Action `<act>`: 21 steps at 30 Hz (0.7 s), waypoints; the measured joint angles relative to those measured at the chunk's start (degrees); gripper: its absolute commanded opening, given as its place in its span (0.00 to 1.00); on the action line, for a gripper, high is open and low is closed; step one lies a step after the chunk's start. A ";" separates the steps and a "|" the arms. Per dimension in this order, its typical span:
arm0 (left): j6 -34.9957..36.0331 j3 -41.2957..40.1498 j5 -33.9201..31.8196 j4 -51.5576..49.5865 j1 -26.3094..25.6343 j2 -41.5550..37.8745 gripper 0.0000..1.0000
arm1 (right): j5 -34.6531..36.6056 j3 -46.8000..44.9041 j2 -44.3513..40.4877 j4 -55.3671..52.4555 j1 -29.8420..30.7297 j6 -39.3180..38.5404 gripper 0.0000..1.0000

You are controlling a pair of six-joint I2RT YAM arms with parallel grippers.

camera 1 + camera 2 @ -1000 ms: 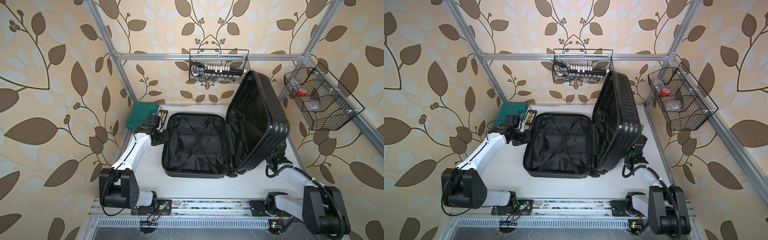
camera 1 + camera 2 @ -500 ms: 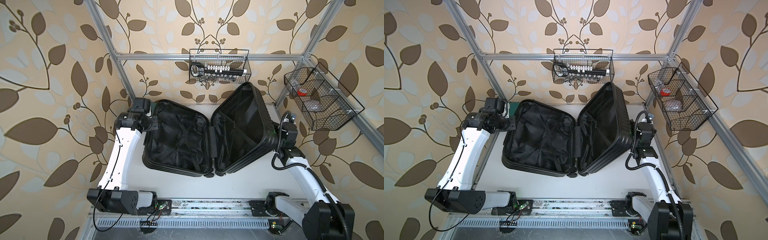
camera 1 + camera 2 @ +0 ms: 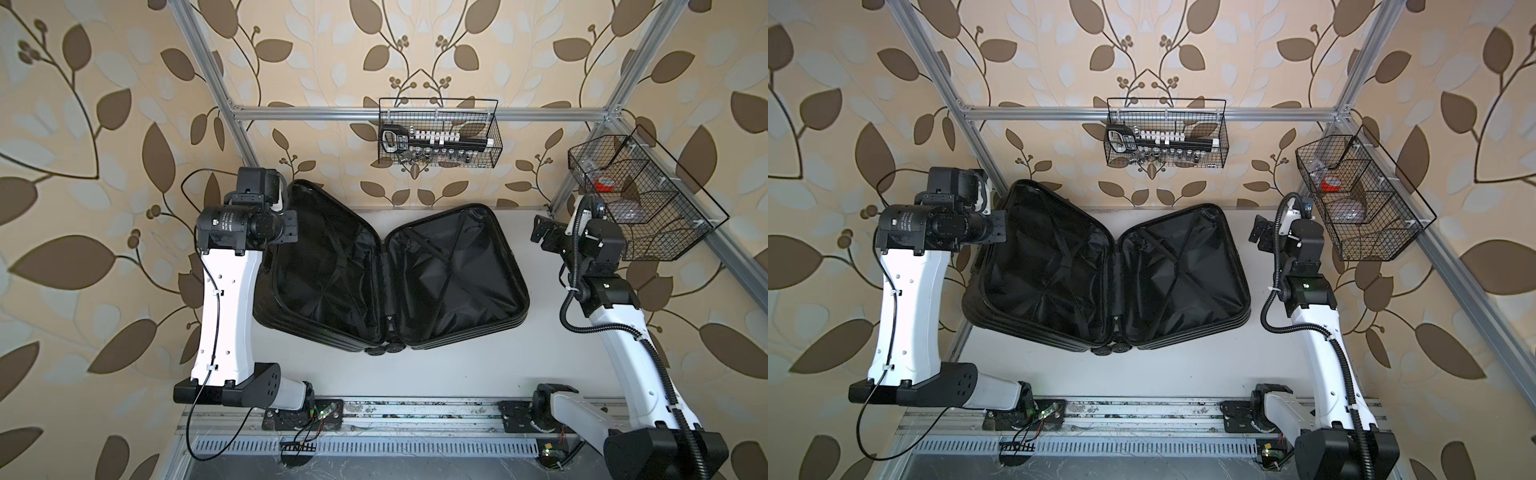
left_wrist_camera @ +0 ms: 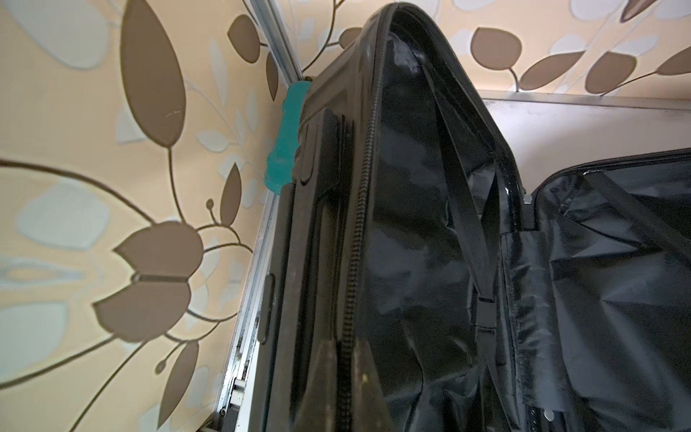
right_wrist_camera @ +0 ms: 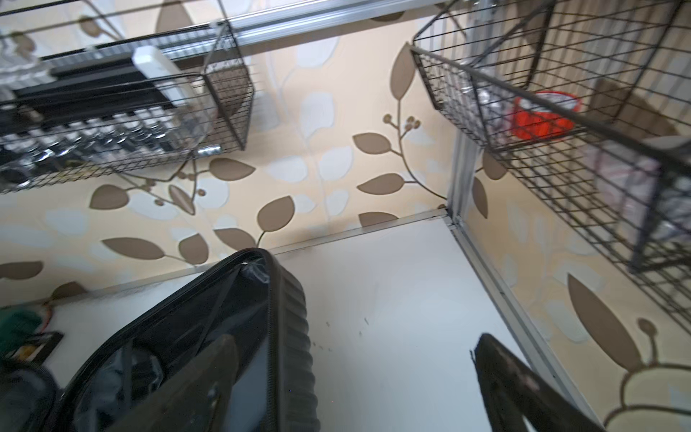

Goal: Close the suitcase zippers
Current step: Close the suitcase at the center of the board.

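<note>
The shell (image 3: 454,272) near my right gripper slopes up, so I should hold its outer rim (image 3: 517,270) down with my right gripper before my left gripper folds the other shell over.
The black suitcase (image 3: 457,270) (image 3: 1183,270) lies open in a shallow V, black lining up, with its wheels (image 3: 382,349) toward the front. The left shell is tilted up against the left wall. My left gripper (image 4: 346,377) is shut on that shell's outer rim, with the zipper track (image 4: 355,224) running between its fingers. In both top views its wrist (image 3: 257,195) (image 3: 951,187) hides the jaws. My right gripper (image 3: 540,232) (image 3: 1260,235) (image 5: 355,374) hangs open by the right shell's far corner, holding nothing. That shell's zipper track (image 5: 273,336) shows beside one finger (image 5: 209,381).
A teal case (image 4: 288,142) (image 5: 18,329) is wedged behind the raised left shell in the back left corner. A wire basket (image 3: 438,133) with tools hangs on the back wall. Another wire basket (image 3: 640,199) hangs on the right wall, close above my right wrist.
The suitcase slid left. Its left shell rose off the table with my left gripper, while the upright right shell dropped outward. My right arm rose almost straight up.
</note>
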 measured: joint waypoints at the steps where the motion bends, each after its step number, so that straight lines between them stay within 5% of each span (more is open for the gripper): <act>1: 0.17 0.22 0.02 -0.22 0.13 0.17 0.00 | -1.75 0.28 0.79 -0.81 0.00 -0.48 0.93; 6: 0.63 0.46 0.81 -0.04 0.15 0.28 0.00 | -11.30 0.63 6.88 -6.71 0.00 -2.75 0.76; 11: 0.70 1.22 2.19 -0.09 0.17 0.31 0.00 | -18.25 -0.02 10.19 -10.73 0.02 -3.48 0.71; 21: 0.22 5.05 5.57 -0.35 0.15 2.08 0.00 | -19.71 -2.05 11.43 -11.45 0.04 -3.37 0.49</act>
